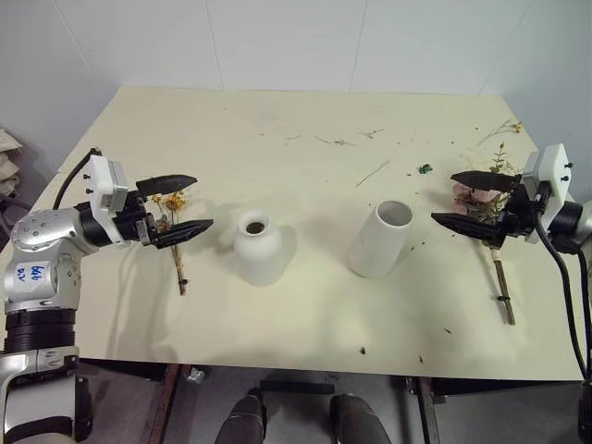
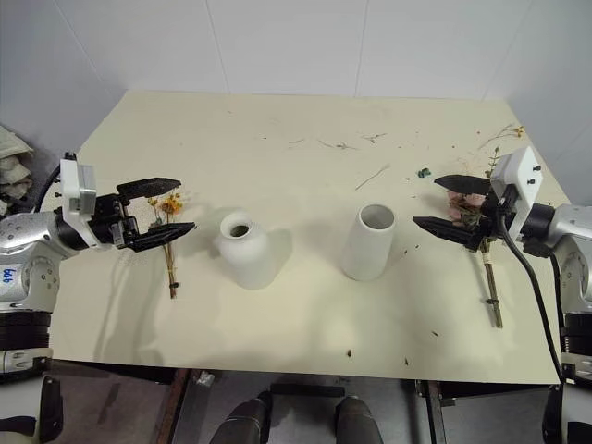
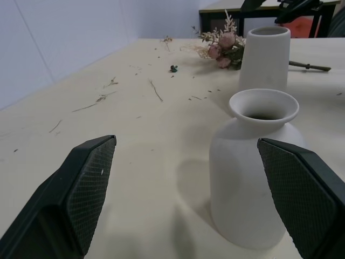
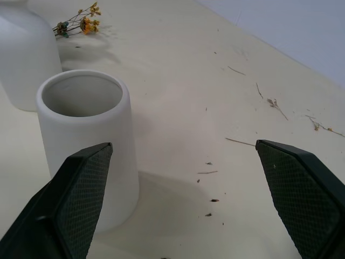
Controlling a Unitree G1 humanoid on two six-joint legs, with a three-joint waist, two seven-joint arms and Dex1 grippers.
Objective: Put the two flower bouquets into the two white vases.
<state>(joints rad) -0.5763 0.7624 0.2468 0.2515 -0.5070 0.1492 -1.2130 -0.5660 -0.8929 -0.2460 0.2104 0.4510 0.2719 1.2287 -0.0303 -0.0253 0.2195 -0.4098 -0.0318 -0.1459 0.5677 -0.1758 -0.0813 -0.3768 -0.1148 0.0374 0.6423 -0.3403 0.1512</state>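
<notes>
My right gripper should stay open and keep going down, since the pink rose bouquet's stem point(image 1: 503, 289) lies clear of the cylinder. It should close on the stem point(image 1: 495, 254) below the leaves.
Two white vases stand mid-table: a short round-shouldered one point(image 1: 259, 246) with a narrow neck, and a taller wide-mouthed cylinder point(image 1: 381, 239) to its right. The thin bunch of yellow-orange dried flowers point(image 1: 174, 237) lies flat at the left, stem toward the front edge. My left gripper point(image 1: 180, 204) hovers open well above its flower heads, pointing at the short vase point(image 3: 253, 167). The bigger bouquet point(image 1: 483, 208) with pink roses lies at the right, its stem point(image 1: 501, 285) running toward the front. My right gripper point(image 1: 462, 198) hangs open above the blooms, facing the cylinder point(image 4: 89, 143).
Loose twigs and plant crumbs point(image 1: 350, 141) are scattered over the far half of the cream table point(image 1: 305, 314), with a small green scrap point(image 1: 425, 169) near the right. White walls close in behind and to both sides. The table's front edge runs just below the stems.
</notes>
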